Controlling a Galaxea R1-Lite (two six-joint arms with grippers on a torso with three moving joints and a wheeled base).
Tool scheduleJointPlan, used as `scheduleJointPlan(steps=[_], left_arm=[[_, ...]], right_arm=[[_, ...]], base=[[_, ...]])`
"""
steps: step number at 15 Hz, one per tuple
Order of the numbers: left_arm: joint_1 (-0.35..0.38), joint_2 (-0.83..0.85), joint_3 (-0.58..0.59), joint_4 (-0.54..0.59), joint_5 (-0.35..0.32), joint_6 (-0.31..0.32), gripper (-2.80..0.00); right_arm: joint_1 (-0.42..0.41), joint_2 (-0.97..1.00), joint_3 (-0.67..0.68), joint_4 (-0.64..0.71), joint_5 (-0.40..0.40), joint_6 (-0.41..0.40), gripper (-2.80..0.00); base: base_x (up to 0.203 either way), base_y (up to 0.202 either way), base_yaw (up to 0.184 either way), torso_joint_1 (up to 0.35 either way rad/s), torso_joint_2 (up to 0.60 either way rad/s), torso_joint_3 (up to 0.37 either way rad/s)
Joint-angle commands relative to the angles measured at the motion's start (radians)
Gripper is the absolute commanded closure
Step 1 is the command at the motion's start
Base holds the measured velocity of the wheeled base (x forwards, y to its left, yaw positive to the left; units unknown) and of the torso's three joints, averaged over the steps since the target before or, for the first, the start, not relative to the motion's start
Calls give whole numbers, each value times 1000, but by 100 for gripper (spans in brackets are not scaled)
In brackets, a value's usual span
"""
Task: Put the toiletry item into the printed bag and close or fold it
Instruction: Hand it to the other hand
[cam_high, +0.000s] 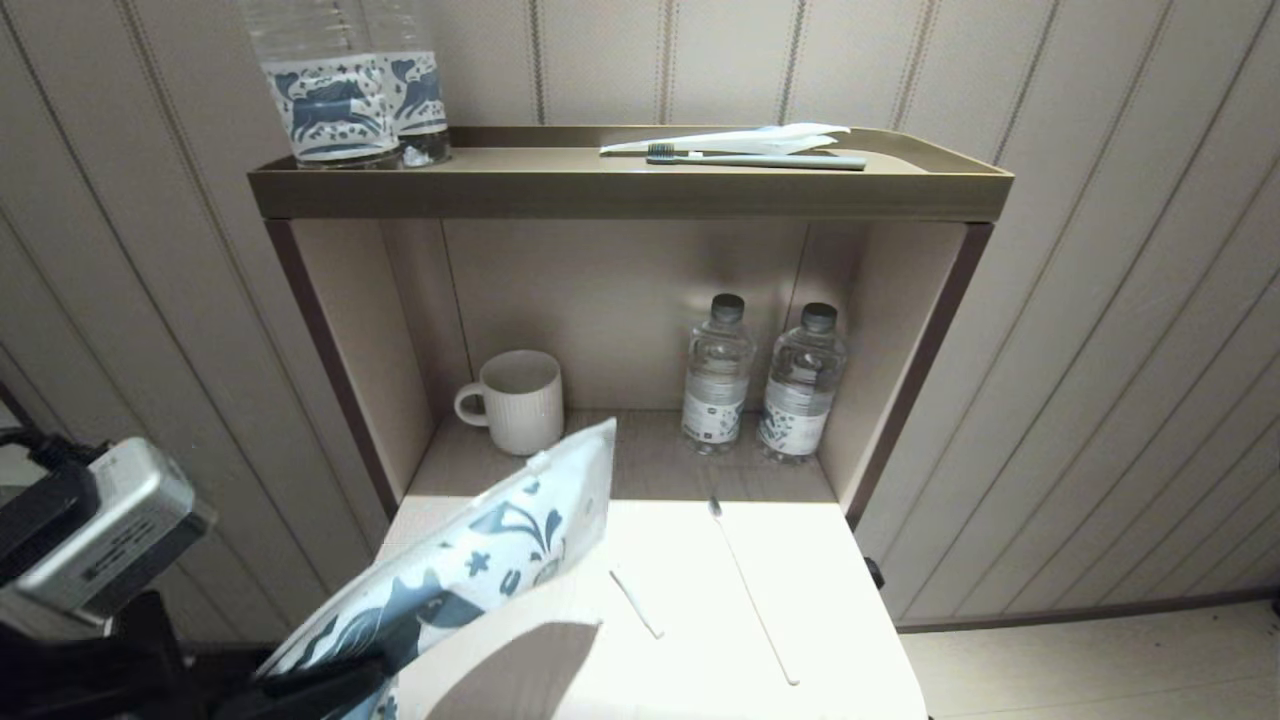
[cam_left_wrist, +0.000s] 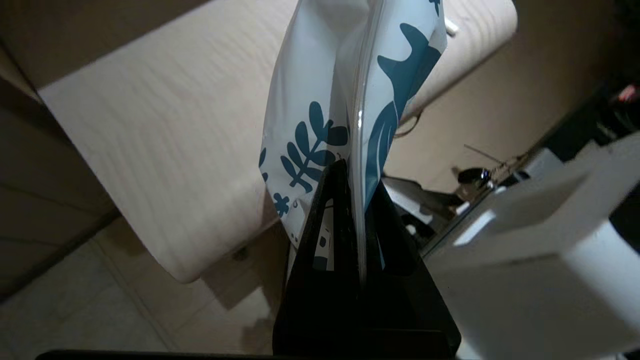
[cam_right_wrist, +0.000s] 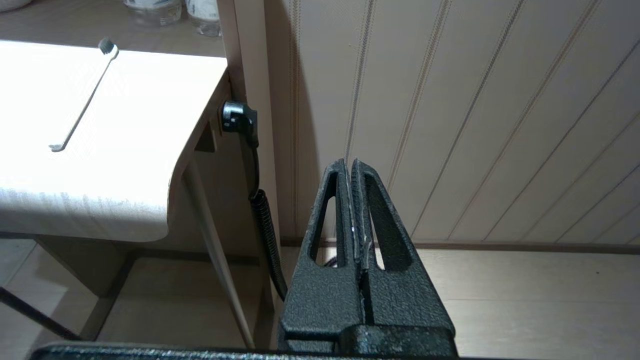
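Observation:
The printed bag's loose end (cam_high: 596, 456) faces the shelf and is far from my right gripper, so my left gripper needs to swing it across the table (cam_high: 768, 618) over to my right gripper.
The printed bag (cam_high: 470, 560), whitish with blue-grey shapes, hangs tilted in the air over the table's front left corner. My left gripper (cam_high: 320, 685) is shut on its lower end. In the left wrist view the bag (cam_left_wrist: 320, 100) rises from between the black fingers of the left gripper (cam_left_wrist: 357, 170). A long thin white toothbrush (cam_high: 752, 590) lies on the white table (cam_high: 850, 620), right of the bag, and shows again as the toothbrush (cam_right_wrist: 82, 102) in the right wrist view. A short white stick (cam_high: 636, 603) lies beside it. My right gripper (cam_right_wrist: 351, 162) is shut and empty, low beside the table's right edge.
Behind the table a shelf niche holds a white mug (cam_high: 520, 400) and two water bottles (cam_high: 717, 375). The top tray (cam_high: 630, 190) carries two clear bottles with blue labels (cam_high: 350, 95), another toothbrush (cam_high: 755, 160) and a wrapper. Panelled walls stand on both sides.

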Motion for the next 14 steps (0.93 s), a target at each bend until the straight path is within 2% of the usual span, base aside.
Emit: scheduleJointPlan(steps=[1, 2, 4, 7, 9, 11, 14], left_arm=[[2, -47, -7, 30, -24, 63, 0], [2, -41, 0, 51, -28, 118, 0], [2, -2, 5, 71, -31, 179, 0], [2, 95, -9, 49, -73, 286, 0], [2, 175, -37, -40, -142, 329, 0], [4, 233, -62, -105, -223, 403, 0], [40, 320, -136, -118, -338, 505, 0]], right_arm=[[0, 6, -14, 40, 0, -1, 0], [0, 28, -24, 67, 1, -3, 0], [1, 82, -41, 81, 14, -5, 0], [-2, 128, -251, 164, 93, -2, 0], [4, 204, -432, 275, 175, 8, 0], [31, 319, -621, 365, 284, 64, 0], [138, 588, -855, 477, 397, 124, 0]], base=[[0, 0, 0, 0, 0, 0], [0, 0, 0, 0, 0, 0], [0, 0, 0, 0, 0, 0], [0, 0, 0, 0, 0, 0], [0, 0, 0, 0, 0, 0], [0, 0, 0, 0, 0, 0], [0, 0, 0, 0, 0, 0]])
